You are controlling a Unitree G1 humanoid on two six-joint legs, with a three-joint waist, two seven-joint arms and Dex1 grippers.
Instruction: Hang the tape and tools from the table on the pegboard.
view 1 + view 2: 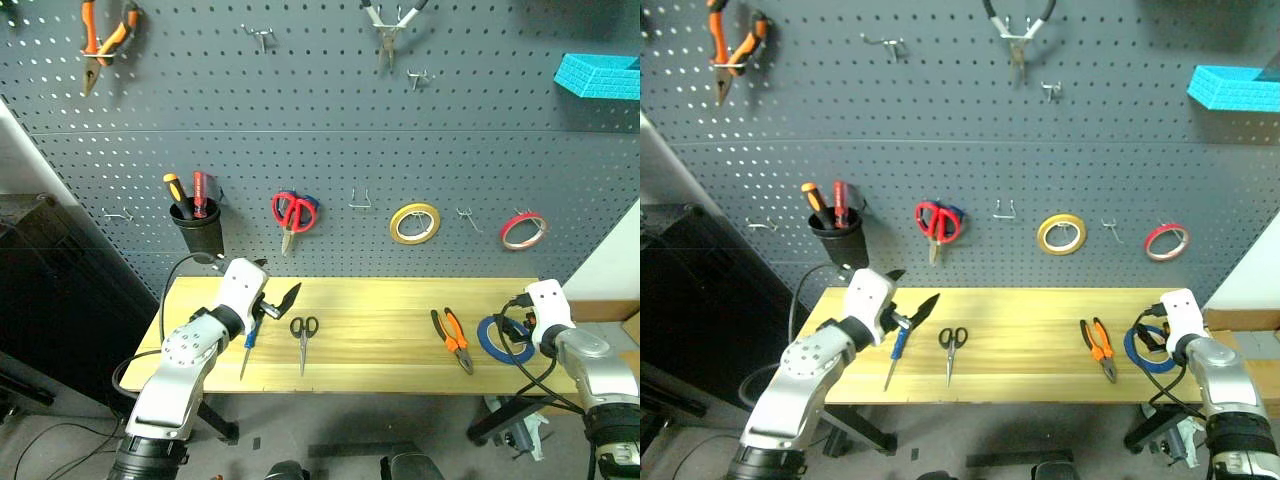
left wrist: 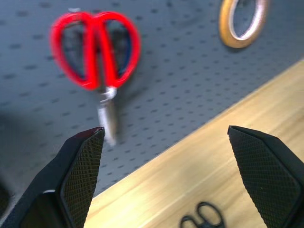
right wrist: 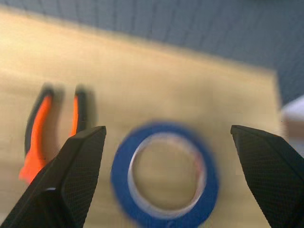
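Observation:
The robot's right gripper has a clear gap [image 1: 472, 334] between the dark-blue tape and the pliers, so it should keep lowering until a finger goes into the tape's hole [image 3: 166, 174], then close.
The dark-blue tape [image 1: 497, 341] lies flat near the table's [image 1: 380, 318] right end. My right gripper [image 3: 165, 130] hovers open just above it, one finger on each side of the roll [image 3: 119, 183]. The orange-and-black pliers [image 1: 452, 338] lie just left of the tape. Black-handled scissors [image 1: 303, 335] and a blue-handled screwdriver [image 1: 247, 348] rest on the left half of the table. My left gripper [image 1: 275, 283] stands open and empty above the screwdriver, tilted down and aimed at where the table meets the pegboard [image 1: 330, 120].
On the pegboard hang red-handled scissors [image 1: 292, 212], a yellow roll [image 1: 415, 223], a red roll [image 1: 523, 230], a black cup of screwdrivers [image 1: 197, 225] and two pairs of pliers up high. Bare hooks [image 1: 360, 200] sit between the red scissors and the yellow roll. A blue bin [image 1: 600, 75] hangs top right.

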